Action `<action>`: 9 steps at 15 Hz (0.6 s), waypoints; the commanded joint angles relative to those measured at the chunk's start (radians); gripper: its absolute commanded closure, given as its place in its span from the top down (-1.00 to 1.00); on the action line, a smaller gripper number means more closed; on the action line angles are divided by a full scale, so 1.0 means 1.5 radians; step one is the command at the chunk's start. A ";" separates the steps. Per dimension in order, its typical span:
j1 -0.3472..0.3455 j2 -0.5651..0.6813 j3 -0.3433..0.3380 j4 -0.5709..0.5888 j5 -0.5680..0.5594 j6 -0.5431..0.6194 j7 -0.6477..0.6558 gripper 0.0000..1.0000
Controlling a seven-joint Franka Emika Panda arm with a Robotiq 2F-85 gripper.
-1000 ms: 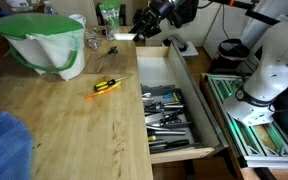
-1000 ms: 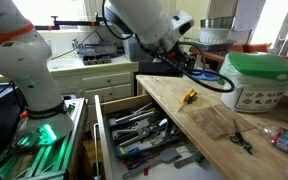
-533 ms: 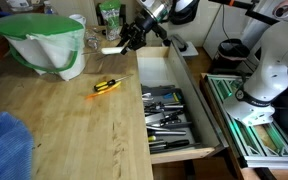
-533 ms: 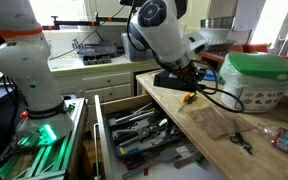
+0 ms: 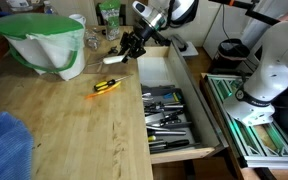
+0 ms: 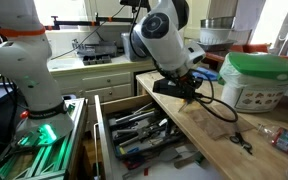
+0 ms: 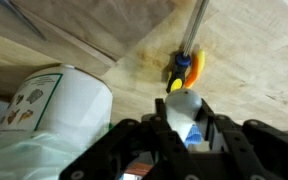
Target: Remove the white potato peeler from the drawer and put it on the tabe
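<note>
I should keep lowering the white potato peeler [image 5: 114, 59] until it touches wood, as it hangs past the drawer's edge, above open wood [image 5: 97, 79] beside the orange handled tool.
My gripper [image 7: 182, 130] is shut on the white potato peeler [image 7: 181, 104], whose rounded white handle sticks out past the fingers. In both exterior views the gripper [image 5: 127, 48] [image 6: 189, 87] hangs low over the wooden table [image 5: 64, 120], just past the drawer's edge. The peeler [image 5: 112, 58] shows as a pale bar under the fingers. The open drawer [image 5: 170, 105] [image 6: 134, 135] holds several dark utensils.
A yellow and orange handled tool [image 5: 108, 85] [image 7: 182, 66] [image 6: 191, 97] lies on the table right below the gripper. A white container with a green lid [image 5: 44, 40] [image 6: 259, 80] stands close by. A blue cloth [image 5: 4, 145] lies at the near corner.
The gripper has carried the peeler lower over the table side, towards the yellow and orange tool.
</note>
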 commanded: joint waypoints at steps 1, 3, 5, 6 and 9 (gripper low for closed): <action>-0.004 0.071 0.003 0.044 0.033 -0.024 -0.042 -0.82; -0.078 0.088 0.078 0.058 0.022 -0.015 -0.044 -0.82; -0.103 0.108 0.106 0.070 0.008 -0.006 -0.037 -0.82; -0.112 0.118 0.117 0.077 0.009 -0.004 -0.038 -0.82; -0.133 0.148 0.142 0.102 0.009 -0.003 -0.038 -0.82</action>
